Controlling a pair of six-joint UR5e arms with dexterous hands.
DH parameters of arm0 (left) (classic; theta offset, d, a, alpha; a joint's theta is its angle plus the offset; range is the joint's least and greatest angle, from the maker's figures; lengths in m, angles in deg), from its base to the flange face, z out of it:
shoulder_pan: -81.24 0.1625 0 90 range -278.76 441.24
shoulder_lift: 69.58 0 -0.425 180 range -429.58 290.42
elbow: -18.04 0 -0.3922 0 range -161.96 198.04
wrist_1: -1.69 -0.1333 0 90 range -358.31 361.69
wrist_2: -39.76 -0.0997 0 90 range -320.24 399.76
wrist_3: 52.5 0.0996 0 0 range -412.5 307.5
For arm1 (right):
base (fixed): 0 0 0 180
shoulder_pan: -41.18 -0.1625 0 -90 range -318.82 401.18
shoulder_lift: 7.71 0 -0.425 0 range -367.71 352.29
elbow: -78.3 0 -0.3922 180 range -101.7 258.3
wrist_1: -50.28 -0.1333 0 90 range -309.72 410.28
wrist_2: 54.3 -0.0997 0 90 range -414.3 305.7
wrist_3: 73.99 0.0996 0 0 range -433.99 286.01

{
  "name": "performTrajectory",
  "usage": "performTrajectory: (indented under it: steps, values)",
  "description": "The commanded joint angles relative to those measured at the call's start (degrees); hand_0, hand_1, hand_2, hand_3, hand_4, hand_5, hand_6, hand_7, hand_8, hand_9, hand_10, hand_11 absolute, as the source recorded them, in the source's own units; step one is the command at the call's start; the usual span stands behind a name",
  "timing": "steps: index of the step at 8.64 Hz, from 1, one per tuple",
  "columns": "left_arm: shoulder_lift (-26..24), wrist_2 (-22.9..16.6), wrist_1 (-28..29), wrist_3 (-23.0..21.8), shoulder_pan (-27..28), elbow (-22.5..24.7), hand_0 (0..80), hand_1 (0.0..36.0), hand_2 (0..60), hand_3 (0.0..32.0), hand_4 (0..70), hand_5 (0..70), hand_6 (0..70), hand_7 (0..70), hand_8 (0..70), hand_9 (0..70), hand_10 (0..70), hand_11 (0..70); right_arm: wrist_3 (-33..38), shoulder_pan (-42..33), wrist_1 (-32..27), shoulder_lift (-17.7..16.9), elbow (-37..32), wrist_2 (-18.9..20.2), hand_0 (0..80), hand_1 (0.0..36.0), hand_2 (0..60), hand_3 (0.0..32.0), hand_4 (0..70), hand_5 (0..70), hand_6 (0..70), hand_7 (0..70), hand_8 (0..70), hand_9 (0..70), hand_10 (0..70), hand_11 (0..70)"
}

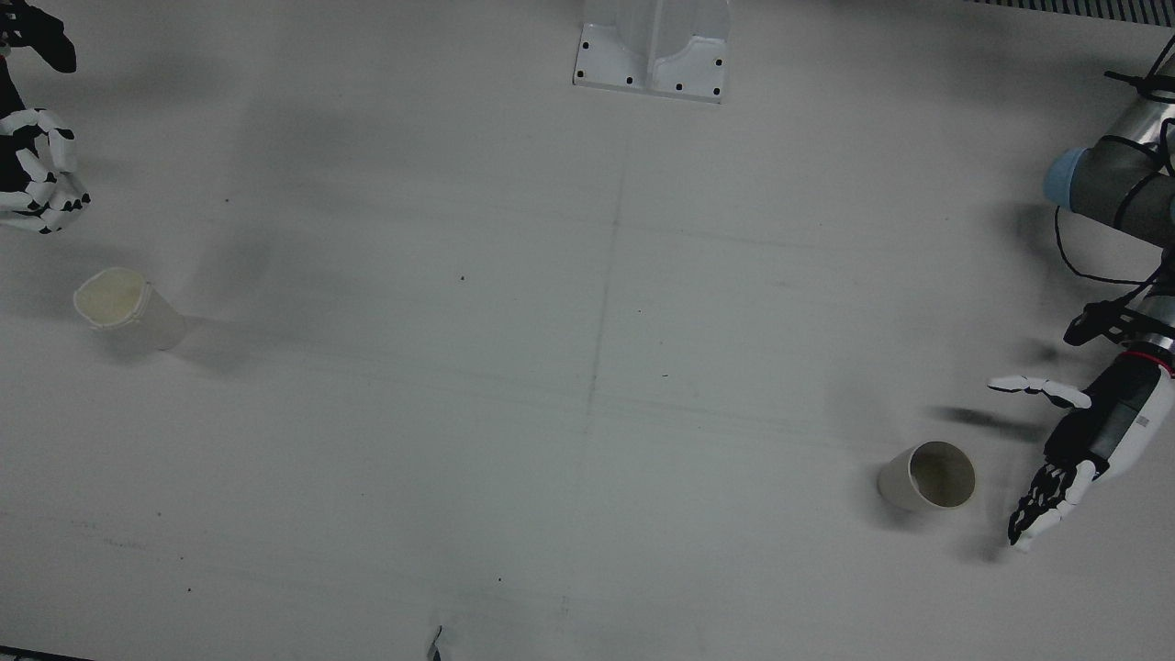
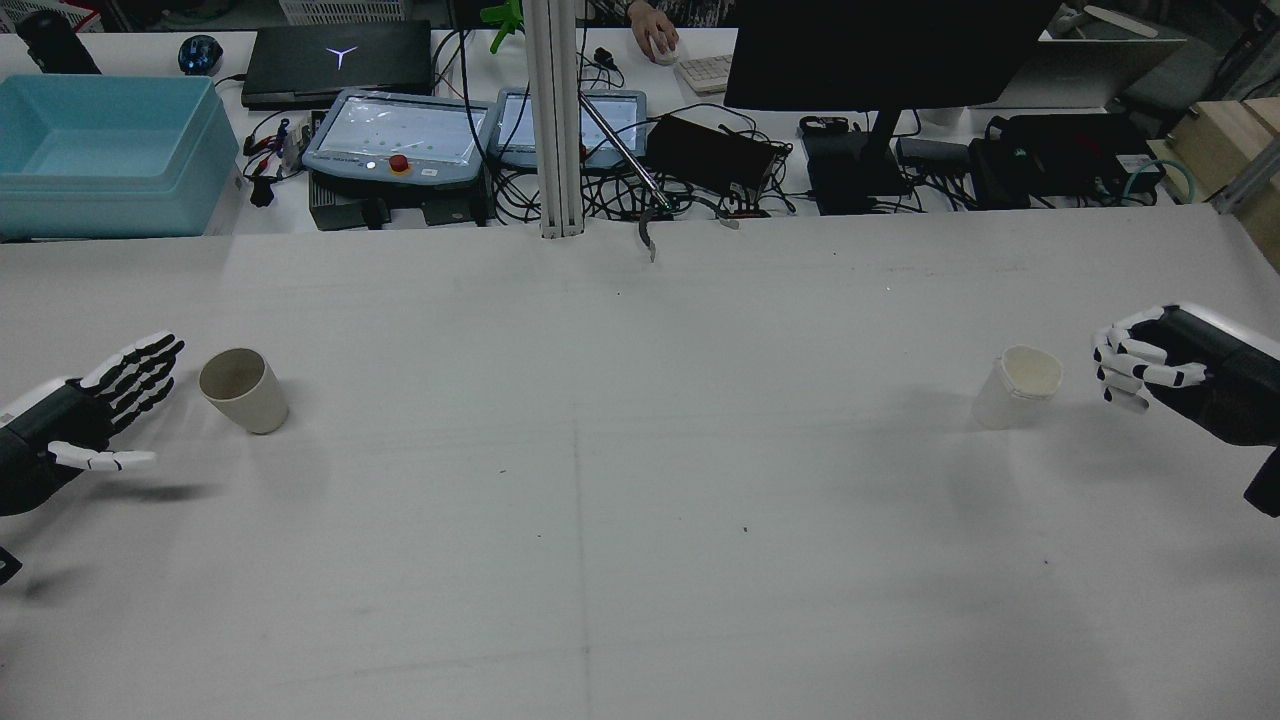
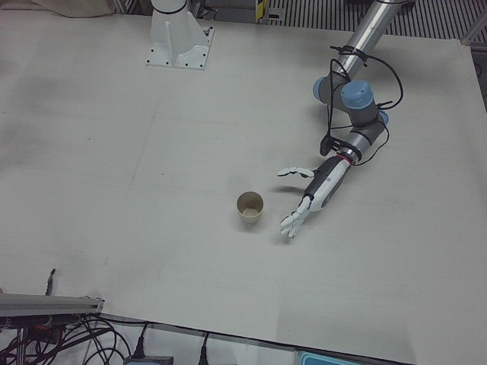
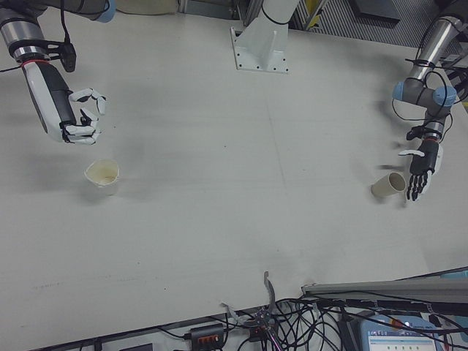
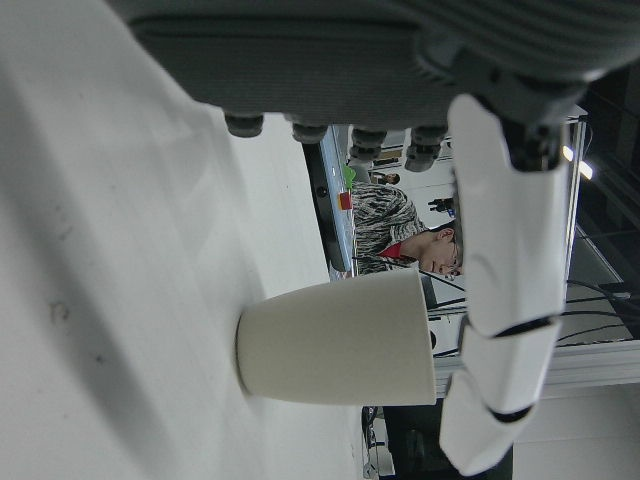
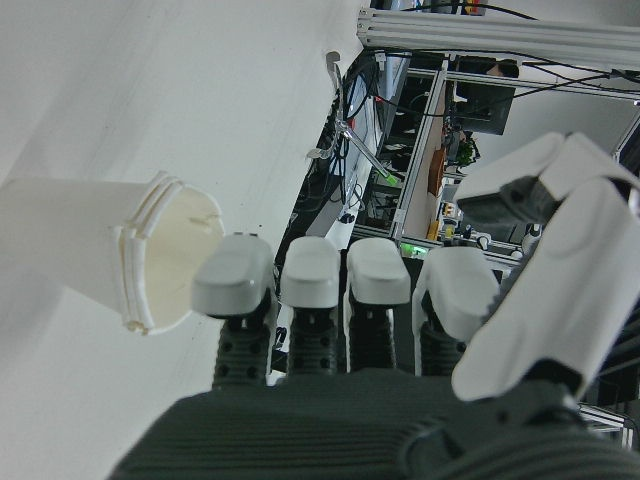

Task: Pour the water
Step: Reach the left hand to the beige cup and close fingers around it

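The beige cup [image 1: 926, 477] has a round rim [image 1: 944, 444] that is even and a side that is smooth, so the beige cup will stay open in shape when I grip and lift it.
A beige cup [image 2: 243, 389] stands upright on the white table near its left side; it also shows in the front view [image 1: 930, 476], left-front view [image 3: 249, 208], right-front view [image 4: 387, 185] and left hand view [image 5: 340, 340]. My left hand [image 2: 95, 415] is open, fingers spread, just beside this cup and apart from it. A white ribbed plastic cup [image 2: 1017, 386] stands upright at the right; it also shows in the front view [image 1: 124, 305], right-front view [image 4: 103, 176] and right hand view [image 6: 120, 250]. My right hand [image 2: 1150, 366] hovers beside it with fingers curled, holding nothing.
A white arm pedestal [image 1: 654, 48] stands at the table's back middle. Beyond the far edge sit a blue bin [image 2: 105, 150], teach pendants [image 2: 400, 135], a laptop, a monitor and cables. A post [image 2: 556, 120] rises at that edge.
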Motion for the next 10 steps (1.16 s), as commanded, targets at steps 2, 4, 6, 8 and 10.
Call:
performTrajectory:
  steps: [2,4,6,8,10]
  values:
    - [-5.82,-0.03,-5.08,0.36,1.25,-0.86,72.2,35.4,31.0,9.0,0.0,15.7,0.0,10.6,0.0,0.7,0.0,0.2,0.00,0.01,0.00,-0.09,-0.23,-0.01,46.8,0.0,60.0,0.0,70.0,70.0,70.0,70.0,70.0,70.0,70.0,70.0]
    - [-6.09,-0.11,-5.26,0.36,1.52,-0.86,72.4,35.5,30.2,9.0,0.0,15.1,0.0,10.3,0.0,0.6,0.0,0.1,0.00,0.01,0.00,-0.09,-0.49,-0.01,46.8,0.0,60.0,0.0,70.0,70.0,70.0,70.0,70.0,70.0,70.0,70.0]
    - [-6.18,-0.03,-5.52,0.36,1.61,-0.86,74.2,35.0,26.3,9.4,0.0,15.5,0.0,10.3,0.0,0.6,0.0,0.0,0.00,0.01,0.00,0.00,-0.58,-0.10,46.8,0.0,60.0,0.0,70.0,70.0,70.0,70.0,70.0,70.0,70.0,70.0]
    - [-7.49,-0.11,-6.40,0.27,2.05,-1.30,70.0,32.6,20.8,9.6,0.0,15.2,0.0,10.4,0.0,0.6,0.0,0.0,0.00,0.01,0.00,0.00,-0.76,-0.10,46.9,0.0,60.0,0.0,70.0,70.0,70.0,70.0,70.0,70.0,70.0,70.0]
    - [-8.55,-0.03,-7.28,0.36,2.05,-1.57,65.7,31.8,22.4,9.2,0.0,14.8,0.0,10.3,0.0,0.6,0.0,0.0,0.09,0.01,0.00,0.09,-0.76,-0.10,46.7,0.0,60.0,0.0,70.0,70.0,70.0,70.0,70.0,70.0,70.0,70.0]
